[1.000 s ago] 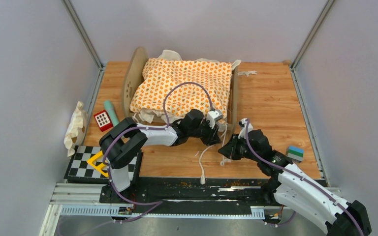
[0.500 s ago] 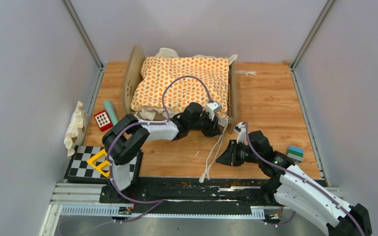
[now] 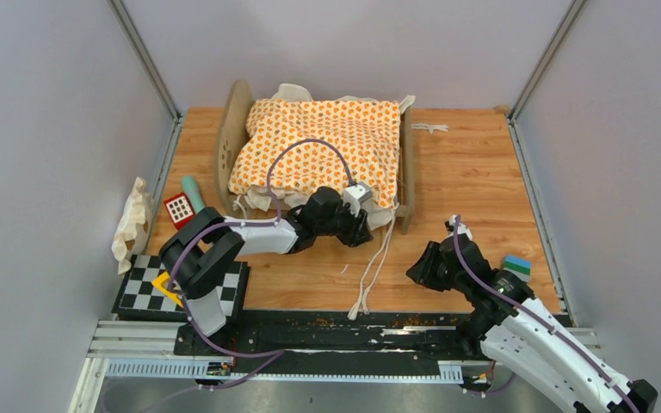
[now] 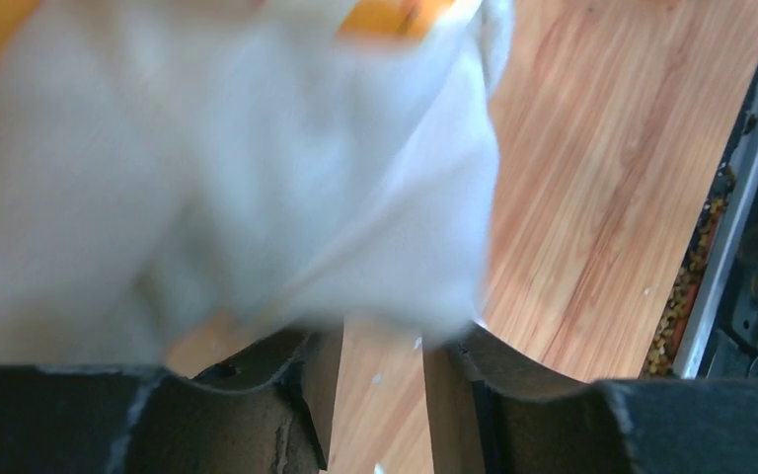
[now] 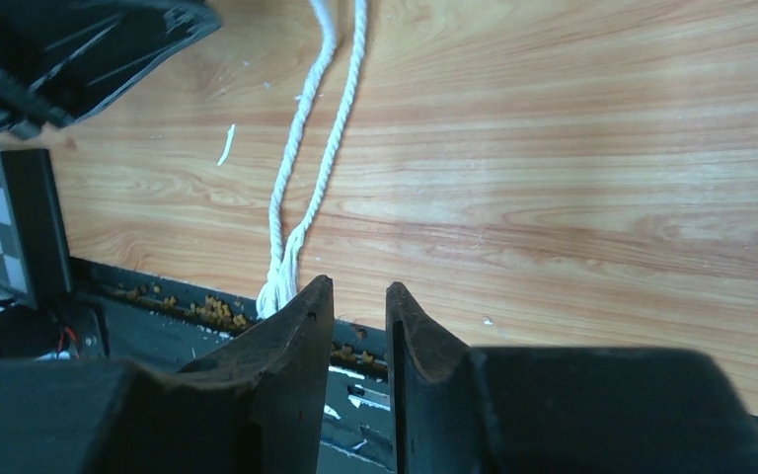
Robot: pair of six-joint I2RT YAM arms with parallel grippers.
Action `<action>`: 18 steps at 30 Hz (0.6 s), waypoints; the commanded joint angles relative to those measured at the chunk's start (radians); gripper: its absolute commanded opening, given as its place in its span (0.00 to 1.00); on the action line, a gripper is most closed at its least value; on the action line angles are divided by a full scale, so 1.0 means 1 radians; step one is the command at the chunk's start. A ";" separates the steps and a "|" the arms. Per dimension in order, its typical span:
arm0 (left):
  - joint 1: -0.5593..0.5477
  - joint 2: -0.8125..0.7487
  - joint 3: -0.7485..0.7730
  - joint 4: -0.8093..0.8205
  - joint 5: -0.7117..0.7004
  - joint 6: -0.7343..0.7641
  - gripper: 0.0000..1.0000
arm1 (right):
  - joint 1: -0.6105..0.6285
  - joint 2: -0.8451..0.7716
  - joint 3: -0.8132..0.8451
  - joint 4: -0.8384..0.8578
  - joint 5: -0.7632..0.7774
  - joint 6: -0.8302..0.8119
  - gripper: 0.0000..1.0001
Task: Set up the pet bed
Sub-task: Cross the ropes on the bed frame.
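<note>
My left gripper should hold one cord (image 3: 367, 272) while my right gripper pulls that cord's end across the other, because the white tie cords lie with their ends bunched (image 3: 358, 310).
The pet bed (image 3: 229, 146) stands at the back centre, a light-wood frame with two rounded end boards. The orange-patterned cushion (image 3: 323, 146) lies on it and hides the base. Its white tie cords (image 3: 370, 275) hang from the front right corner and trail across the table; they also show in the right wrist view (image 5: 301, 148). My left gripper (image 3: 367, 231) is at that cushion corner. In its wrist view the left gripper (image 4: 383, 336) is open, with blurred white cloth (image 4: 257, 178) just over the fingertips. My right gripper (image 3: 415, 274) is low over the table, right of the cords. In its wrist view the right gripper (image 5: 357, 286) is empty with a narrow gap.
A red-white block (image 3: 180, 207), a teal cylinder (image 3: 194, 196) and a crumpled cream cloth (image 3: 132, 225) lie left of the bed. A checkerboard (image 3: 142, 288) with a yellow piece (image 3: 170, 288) sits front left. A blue-green block (image 3: 517, 268) sits at the right. Walls close three sides.
The cushion hardly changed on the bed. My left gripper drew back a little to the left. My right gripper let the cords drop and moved back right.
</note>
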 commanded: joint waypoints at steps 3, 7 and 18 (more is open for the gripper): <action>0.000 -0.219 -0.168 -0.004 -0.097 0.002 0.46 | 0.004 0.041 0.020 0.080 0.058 0.002 0.28; -0.065 -0.308 -0.280 0.011 -0.154 -0.015 0.47 | 0.004 0.083 -0.006 0.161 -0.016 -0.035 0.28; -0.216 -0.293 -0.331 0.042 -0.413 -0.133 0.48 | 0.010 0.048 -0.049 0.171 -0.020 -0.033 0.29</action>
